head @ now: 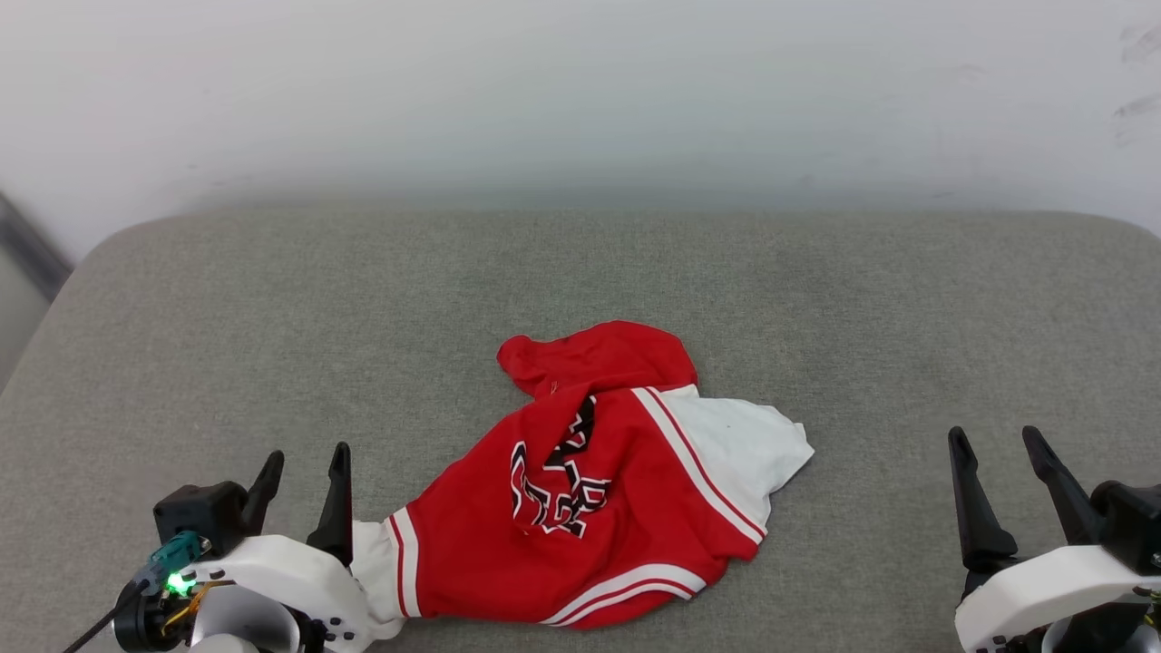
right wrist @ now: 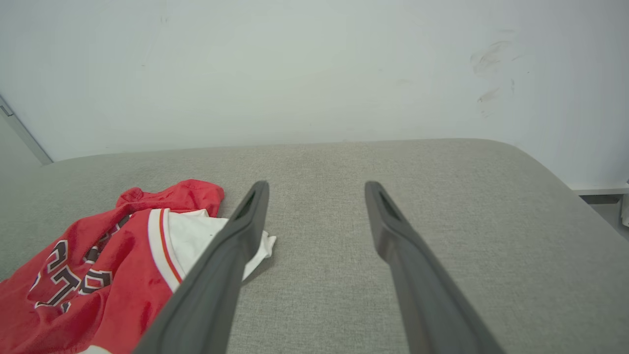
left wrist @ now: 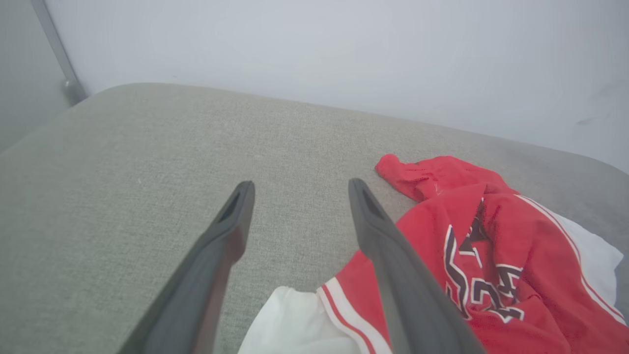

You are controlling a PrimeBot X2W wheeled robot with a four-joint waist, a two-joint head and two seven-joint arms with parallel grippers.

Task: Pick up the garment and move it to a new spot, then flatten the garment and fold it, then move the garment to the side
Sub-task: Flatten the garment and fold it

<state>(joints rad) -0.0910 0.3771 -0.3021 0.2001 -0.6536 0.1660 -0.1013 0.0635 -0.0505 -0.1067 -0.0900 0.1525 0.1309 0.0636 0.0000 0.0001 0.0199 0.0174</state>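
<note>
My gripper will make the garment's red front spread wider and smoother when it pulls the white sleeve, because the black lettering is crumpled in loose folds.
The garment lies crumpled on the grey cushion, red with white sleeves, striped trim and black white-outlined lettering. One white sleeve reaches toward my left gripper, which stands open at the lower left with nothing between its fingers. In the left wrist view the garment sits to the right of the open left gripper, a white sleeve just below the fingers. My right gripper stands open at the lower right, well apart from the cloth. The right wrist view shows the garment left of the open right gripper.
The grey upholstered cushion spreads wide with rounded far corners, bare on both sides of the cloth. A pale wall rises behind it. A dark strip runs down at the far left edge.
</note>
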